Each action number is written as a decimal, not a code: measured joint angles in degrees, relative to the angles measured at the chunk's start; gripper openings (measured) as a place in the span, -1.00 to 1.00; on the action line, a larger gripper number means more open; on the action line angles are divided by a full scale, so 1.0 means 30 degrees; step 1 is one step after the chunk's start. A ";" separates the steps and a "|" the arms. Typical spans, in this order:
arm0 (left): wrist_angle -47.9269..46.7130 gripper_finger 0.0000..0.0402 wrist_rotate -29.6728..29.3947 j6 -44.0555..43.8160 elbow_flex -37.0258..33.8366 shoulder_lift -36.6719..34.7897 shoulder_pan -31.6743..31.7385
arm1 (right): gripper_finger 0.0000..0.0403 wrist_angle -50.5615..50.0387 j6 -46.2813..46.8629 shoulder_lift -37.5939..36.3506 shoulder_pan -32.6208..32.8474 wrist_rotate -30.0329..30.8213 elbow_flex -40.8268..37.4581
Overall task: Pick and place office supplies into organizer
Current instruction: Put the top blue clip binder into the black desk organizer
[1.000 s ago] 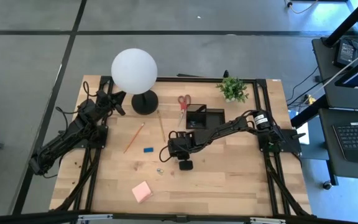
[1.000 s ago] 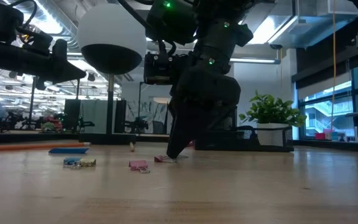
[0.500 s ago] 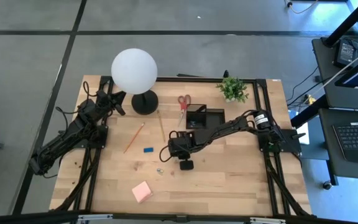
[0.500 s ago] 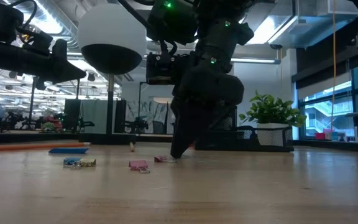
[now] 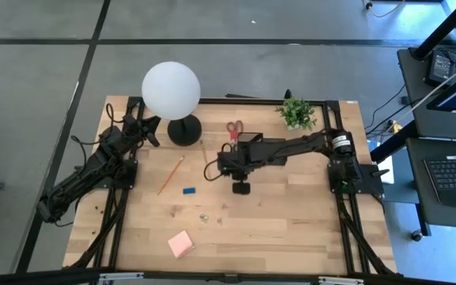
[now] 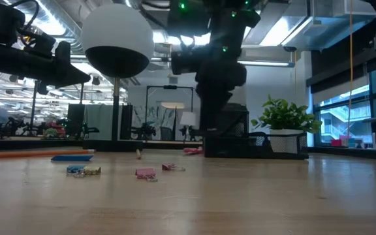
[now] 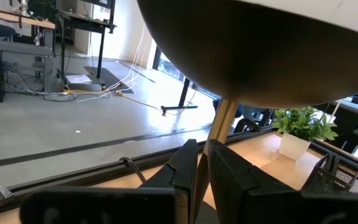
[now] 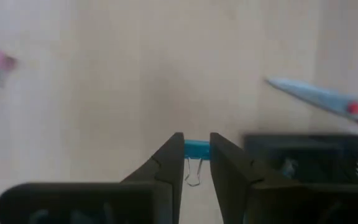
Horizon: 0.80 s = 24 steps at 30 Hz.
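My right gripper is carrying the blue clip (image 8: 197, 150), which hangs free beside the organizer's open small compartment (image 8: 286, 163). It should go on moving the clip across until the clip hangs inside, before it lets go.
My right gripper (image 8: 196, 163) is shut on a small blue clip and hovers over the table just left of the black organizer (image 5: 261, 146), near the red-handled scissors (image 5: 234, 129). On the wood lie two pencils (image 5: 171, 174), a blue eraser (image 5: 189, 190), a pink sticky-note pad (image 5: 181, 244) and loose clips (image 6: 146, 173). One pencil (image 5: 205, 157) lies beside the right gripper (image 5: 216, 168). My left gripper (image 7: 202, 171) is shut and waits by the lamp's stem at the far left. No pens show. My right gripper pinches the blue clip's body (image 8: 196, 148) between its two fingertips. It comes from above, pointing down. The clip's wire loops (image 8: 194, 172) show in the gap between the fingers. The clip is lifted clear of the table.
The white globe lamp (image 5: 171, 91) on its round black base (image 5: 184, 131) stands at the far left, in front of my left arm. A potted plant (image 5: 296, 113) sits at the far edge, right of the organizer. Bare wood lies on the near right side.
My right gripper has risen from the table beside the loose clips and moved toward the far edge, up to the organizer's left side. The arm has straightened out from its bent reach.
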 joint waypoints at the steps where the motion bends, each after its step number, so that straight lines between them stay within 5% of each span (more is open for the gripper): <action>1: -0.0014 -0.84 -0.0005 0.0001 0.0003 -0.0005 0.0001 | -0.65 -0.0284 -0.0009 -0.0021 -0.0202 0.0158 0.0000; 24: -0.0002 -0.84 -0.0007 0.0007 0.0000 0.0036 0.0005 | -0.65 -0.1398 -0.0463 -0.0210 -0.3069 0.0654 -0.0180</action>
